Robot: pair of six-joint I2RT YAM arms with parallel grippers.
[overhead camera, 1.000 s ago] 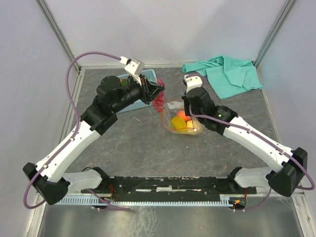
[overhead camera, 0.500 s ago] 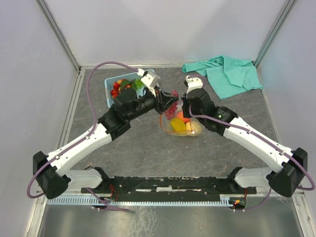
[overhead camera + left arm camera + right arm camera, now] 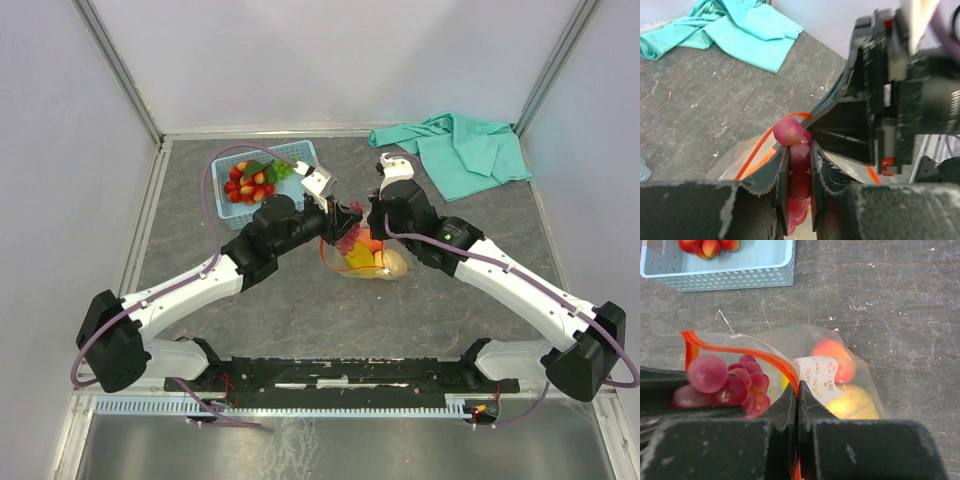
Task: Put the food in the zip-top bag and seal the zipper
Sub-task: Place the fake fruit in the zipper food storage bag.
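I should go on lowering the purple grapes (image 3: 756,381) into the bag (image 3: 362,260) with my left gripper and let go of them there, because they are inside the open loop of the red-orange zipper.
The clear zip-top bag (image 3: 372,262) lies mid-table with its mouth held up; a peach (image 3: 829,349) and a yellow fruit (image 3: 855,405) lie inside. My right gripper (image 3: 798,392) is shut on the bag's red-orange zipper (image 3: 740,351) and keeps the mouth open. My left gripper (image 3: 800,162) is shut on a bunch of purple grapes (image 3: 792,137), held at the bag's mouth (image 3: 347,226). The grapes (image 3: 725,382) sit within the zipper's loop in the right wrist view. Red strawberries (image 3: 248,184) and green grapes (image 3: 284,170) lie in the light blue basket (image 3: 300,152).
A teal cloth (image 3: 460,150) lies crumpled at the back right, at the back left in the left wrist view (image 3: 730,30). The blue basket (image 3: 740,277) stands just behind and left of the bag. Metal frame posts rise at both back corners.
My left gripper has carried the purple grapes from beside the basket rightward and down to the bag's mouth. The right gripper has kept its hold on the zipper.
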